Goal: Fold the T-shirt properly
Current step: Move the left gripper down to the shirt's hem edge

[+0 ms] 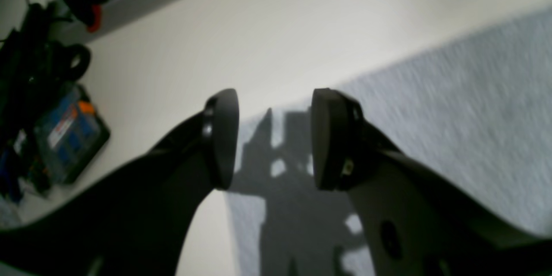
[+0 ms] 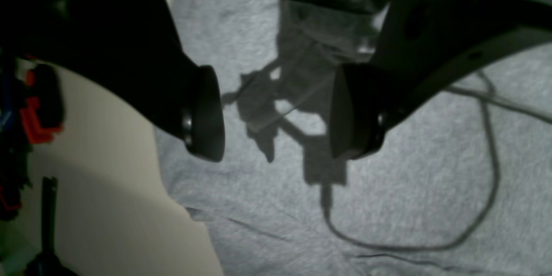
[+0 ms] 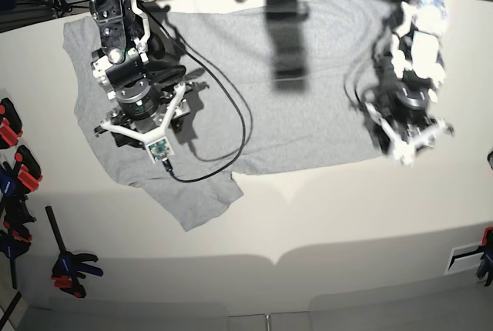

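The T-shirt [image 3: 296,123] is lying loose with its near edge [image 3: 223,14] free, so the near edge will slip along a bit when the robot pulls the T-shirt's far side.
The T-shirt [image 3: 262,108] lies spread flat on the white table [image 3: 323,215], light grey and plain side up, with one sleeve [image 3: 189,196] pointing toward the near edge. My right gripper [image 2: 278,114] hovers open over the shirt's left part [image 2: 388,207], close to its side edge, with nothing between the pads [image 2: 207,114]. In the base view this gripper [image 3: 142,115] sits at the left. My left gripper [image 1: 276,138] is open too, empty, above the shirt's hem corner [image 1: 453,108] at the right of the base view [image 3: 404,135].
A black cable [image 3: 231,115] loops from the right arm across the shirt. Red and black clamps [image 3: 15,154] hang along the table's left side, another clamp [image 3: 69,265] lower down. A blue box [image 1: 69,133] and dark gear lie on the table beside the shirt.
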